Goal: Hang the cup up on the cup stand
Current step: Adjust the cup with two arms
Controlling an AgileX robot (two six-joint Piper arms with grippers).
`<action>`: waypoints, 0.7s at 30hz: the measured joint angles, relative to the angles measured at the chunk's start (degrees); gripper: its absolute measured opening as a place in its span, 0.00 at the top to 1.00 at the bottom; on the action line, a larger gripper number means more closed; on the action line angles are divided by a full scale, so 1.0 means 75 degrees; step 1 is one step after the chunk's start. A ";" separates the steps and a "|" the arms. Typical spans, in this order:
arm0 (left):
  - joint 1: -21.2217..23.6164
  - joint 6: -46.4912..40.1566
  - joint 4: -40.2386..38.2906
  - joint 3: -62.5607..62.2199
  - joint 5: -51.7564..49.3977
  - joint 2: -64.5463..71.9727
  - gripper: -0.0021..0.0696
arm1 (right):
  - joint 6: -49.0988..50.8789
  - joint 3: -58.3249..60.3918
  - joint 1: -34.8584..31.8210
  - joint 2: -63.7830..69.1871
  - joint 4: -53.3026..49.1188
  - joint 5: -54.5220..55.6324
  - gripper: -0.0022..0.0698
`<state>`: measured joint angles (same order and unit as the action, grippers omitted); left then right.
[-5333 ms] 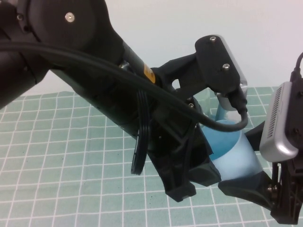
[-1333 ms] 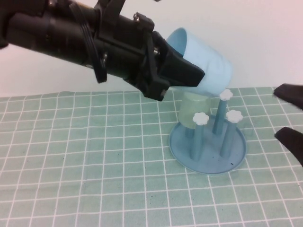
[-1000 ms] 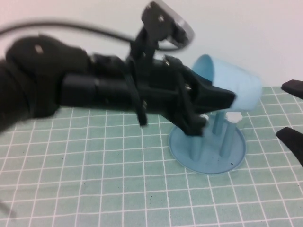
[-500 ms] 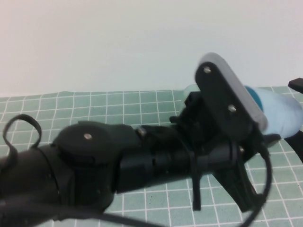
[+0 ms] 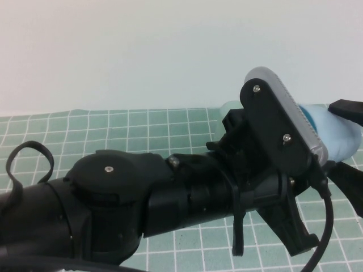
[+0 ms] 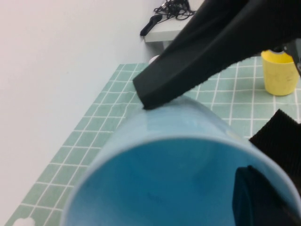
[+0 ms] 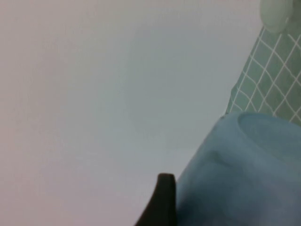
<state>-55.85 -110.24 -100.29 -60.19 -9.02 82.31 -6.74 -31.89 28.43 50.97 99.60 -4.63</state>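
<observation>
With my left gripper's finger inside the cup's opening (image 6: 188, 183), where the peg must go, my right gripper next takes the closed end (image 5: 347, 136) and my left gripper backs off.
The light blue cup (image 5: 332, 127) is held in the air at the right, lying sideways, with my left gripper (image 6: 270, 165) shut on its rim: one finger (image 6: 258, 197) inside, the other outside. My left arm (image 5: 170, 209) fills the high view and hides the cup stand. My right gripper (image 5: 340, 139) stands open at the right edge, its two fingers above and below the cup's closed end. In the right wrist view one fingertip (image 7: 164, 188) sits close beside the cup (image 7: 244, 169). In the left wrist view a right finger (image 6: 188, 61) lies against the cup's outer wall (image 6: 178, 122).
A yellow cup (image 6: 280, 70) stands on the green checked mat (image 6: 117, 99) farther off. A white wall rises behind the mat (image 5: 113, 136). A pale rounded object (image 7: 280, 14) shows at the mat's edge in the right wrist view.
My left arm took the cup from the right gripper and swung it to the right, from above the stand back to between the right gripper's fingers. Over the last half second it barely moved. The right gripper had let go of the cup and now has its fingers around it again.
</observation>
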 joint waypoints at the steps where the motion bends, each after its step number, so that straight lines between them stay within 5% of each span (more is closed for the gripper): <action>1: 0.0000 -0.0005 0.0000 0.0000 -0.0068 0.0000 0.96 | 0.0000 0.0000 0.0000 0.0000 0.0000 -0.0019 0.00; 10: 0.0013 -0.0022 0.0000 0.0000 -0.0251 0.0000 0.95 | -0.0048 0.0000 0.0000 0.0000 0.0147 -0.0018 0.25; 21: 0.0013 0.0469 0.0047 0.0013 -0.0335 -0.0015 0.89 | -0.0741 0.0000 0.0000 -0.0029 0.0181 -0.0001 0.28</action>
<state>-55.75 -106.72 -99.94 -60.09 -11.54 82.20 -12.30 -31.89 28.43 50.75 100.96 -4.64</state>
